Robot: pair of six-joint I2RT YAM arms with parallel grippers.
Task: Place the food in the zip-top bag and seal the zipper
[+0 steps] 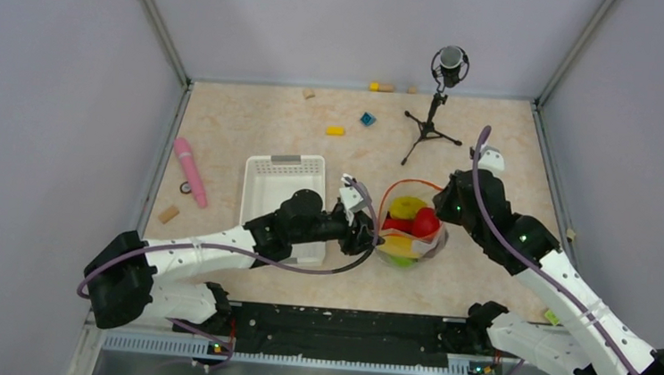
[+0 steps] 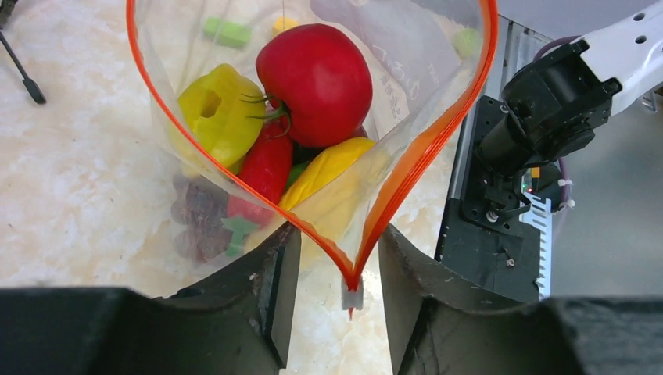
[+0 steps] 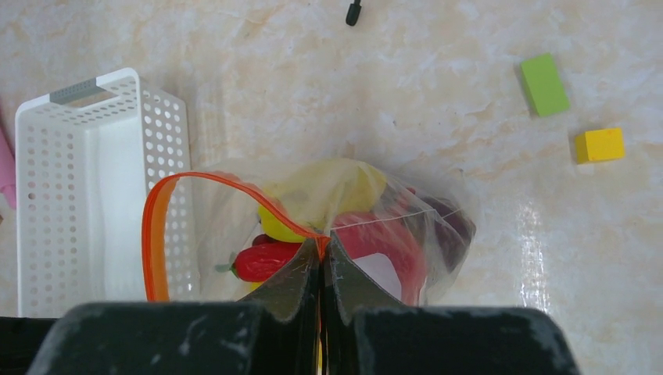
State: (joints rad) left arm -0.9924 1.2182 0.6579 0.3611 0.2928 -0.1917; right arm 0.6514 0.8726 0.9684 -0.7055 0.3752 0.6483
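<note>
My left gripper should pinch the bag's edge below the white slider, because the slider is between its fingers and should stay free for my right gripper.
The clear zip-top bag stands open on the table with the food inside: red tomato, yellow fruit, red chili, dark grapes and a yellow piece. Its orange-red zipper gapes in a wide loop. My left gripper is open, its fingers either side of the zipper's end with the white slider, not touching it. My right gripper is shut on the zipper's other end; it also shows in the top view.
The white basket stands just left of the bag, under my left arm. A pink stick lies far left. A microphone tripod stands behind the bag. Green and yellow blocks lie beside the bag.
</note>
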